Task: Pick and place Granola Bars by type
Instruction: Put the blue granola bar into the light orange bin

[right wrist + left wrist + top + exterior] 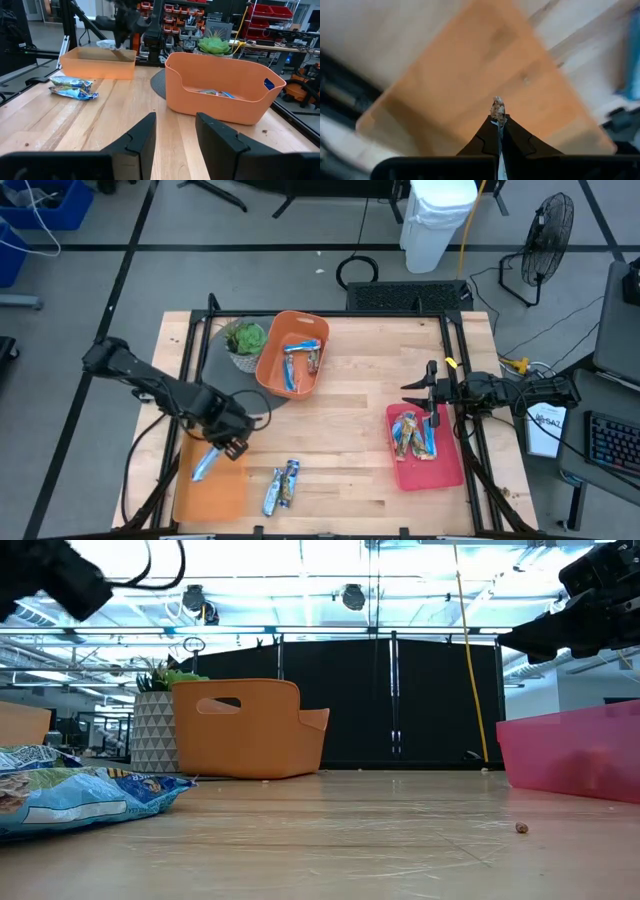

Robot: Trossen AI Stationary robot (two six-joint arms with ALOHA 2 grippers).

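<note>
The blue granola bar point(206, 464) hangs above the empty orange tray, so my left gripper should keep going toward the tray's middle point(212, 483) and let the bar go there.
My left gripper point(228, 444) is over the flat orange tray point(225, 498) at the table's near left, shut on a bright blue granola bar point(205, 465). Two more bars point(283, 485) lie flat on the table right of that tray and show close in the low view point(80, 792). The orange basket point(270, 365) at the far middle holds a few bars point(300, 360). The pink tray point(440, 470) at the right holds several bars point(412, 436). My right gripper point(428, 388) hangs open and empty above the pink tray's far end. My left gripper pinches one end of the blue bar between its two shut fingers. The crimped wrapper end point(497, 108) sticks out just past the fingertips. The rest of the bar point(203, 468) slants away below the gripper, over the orange tray. Whether its free end touches the tray, I cannot tell.
A potted green plant point(245, 340) stands on a dark round mat beside the basket's left side. Bare wood lies between the basket, the two loose bars and the pink tray. A small crumb point(520, 828) lies on the wood.
</note>
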